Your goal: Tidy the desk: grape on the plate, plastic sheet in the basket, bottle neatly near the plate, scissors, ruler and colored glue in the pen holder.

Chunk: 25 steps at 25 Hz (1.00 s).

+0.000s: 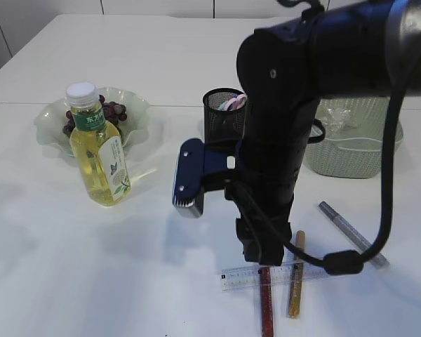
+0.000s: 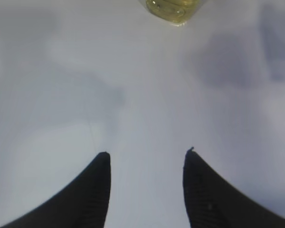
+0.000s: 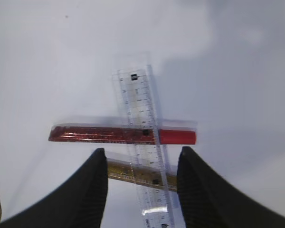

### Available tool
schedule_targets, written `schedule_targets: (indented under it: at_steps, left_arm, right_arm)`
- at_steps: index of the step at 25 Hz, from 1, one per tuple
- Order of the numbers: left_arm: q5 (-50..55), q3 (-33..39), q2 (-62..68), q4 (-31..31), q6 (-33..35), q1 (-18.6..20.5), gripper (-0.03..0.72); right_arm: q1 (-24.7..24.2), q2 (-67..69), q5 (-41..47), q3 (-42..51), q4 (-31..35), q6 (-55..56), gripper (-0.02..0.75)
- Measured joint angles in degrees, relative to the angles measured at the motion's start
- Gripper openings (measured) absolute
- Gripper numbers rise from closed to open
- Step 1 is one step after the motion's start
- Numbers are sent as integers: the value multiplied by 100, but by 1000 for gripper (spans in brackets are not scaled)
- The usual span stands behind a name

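The clear ruler is lying on top of the red and gold tubes, so it will come up by itself when I lift it, and both tubes will stay where they are.
My right gripper hangs open just above a clear ruler, with nothing between its fingers. The ruler lies across a red glitter glue tube and a gold one. In the exterior view the ruler is at the table's front, under the right arm. A yellow-tea bottle stands in front of the glass plate, which holds grapes. A pink and white item sticks out of the black mesh pen holder; I cannot tell if it is the scissors. My left gripper is open over bare table, and the bottle's base is far ahead.
A pale green basket at the right rear holds crumpled clear plastic sheet. A grey glue pen lies right of the ruler. The bulky right arm hides the table's middle.
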Motion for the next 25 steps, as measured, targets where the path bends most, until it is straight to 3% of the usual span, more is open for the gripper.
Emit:
schedule_targets:
  at_steps: [7,12,25]
  left_arm:
    - [0,0,0,-13,0,0,363]
    - [-13,0,0,-13,0,0,363]
    - [-99,0,0,-21,0,0,363]
  right_arm:
    - [72,13,-702,563,-128,-9,386]
    - [72,185,-852,564,-96,-13,430]
    - [72,677,-1105,564,-53,-22,439]
